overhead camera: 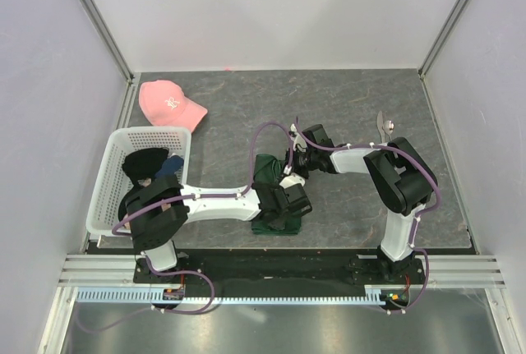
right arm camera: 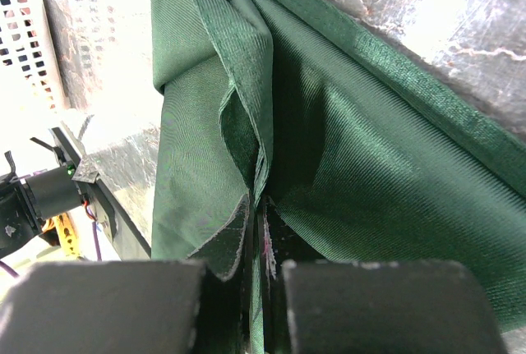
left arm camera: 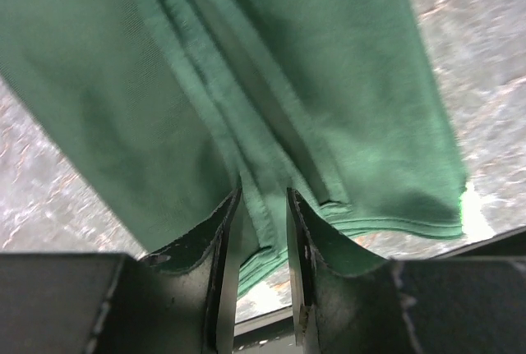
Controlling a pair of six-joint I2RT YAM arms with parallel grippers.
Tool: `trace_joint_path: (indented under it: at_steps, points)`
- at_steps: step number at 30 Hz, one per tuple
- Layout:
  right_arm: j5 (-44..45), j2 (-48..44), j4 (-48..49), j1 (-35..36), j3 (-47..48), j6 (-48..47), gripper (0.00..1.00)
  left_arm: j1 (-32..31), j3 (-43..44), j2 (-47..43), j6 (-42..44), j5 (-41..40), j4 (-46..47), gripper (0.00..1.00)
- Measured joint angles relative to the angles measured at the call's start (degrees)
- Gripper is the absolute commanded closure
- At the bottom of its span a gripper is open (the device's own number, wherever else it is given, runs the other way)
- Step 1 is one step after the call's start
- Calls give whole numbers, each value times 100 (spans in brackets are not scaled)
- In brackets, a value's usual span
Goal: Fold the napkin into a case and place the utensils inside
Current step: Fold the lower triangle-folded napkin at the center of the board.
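Note:
Next, I take over the napkin's near hem (left arm camera: 265, 243) with my right gripper, because the napkin's fold (right arm camera: 253, 62) bunches up and twists at its far end. This will free my left gripper for that end.
The dark green napkin (overhead camera: 265, 167) lies partly folded at the table's middle, between my two grippers. My left gripper (overhead camera: 283, 210) is at its near edge. In the left wrist view its jaws (left arm camera: 263, 194) are open above the napkin (left arm camera: 329, 83), with cloth showing through the gap at the tips. My right gripper (overhead camera: 294, 165) is at the far edge. In the right wrist view it (right arm camera: 261, 202) is shut tight on a raised fold of the napkin (right arm camera: 370, 165). The silver utensils (overhead camera: 384, 126) lie at the back right, beyond the right arm.
A pink cap (overhead camera: 168, 102) lies at the back left. A white basket (overhead camera: 115, 144) stands at the left edge with a black garment (overhead camera: 146, 161) in it. Walls enclose the table on three sides.

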Motion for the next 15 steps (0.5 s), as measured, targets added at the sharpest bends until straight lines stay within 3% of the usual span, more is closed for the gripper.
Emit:
trace_joint_path:
  at_steps: [11,14,15]
  points:
    - [-33,11,13,-7,0,-15,95,-90,0,-2,-273,-210,-256,56]
    - [-37,13,17,-7,0,-15,95,-94,0,15,-302,-170,-251,62]
    - [-39,13,17,-7,0,-17,95,-94,0,35,-313,-166,-247,69]
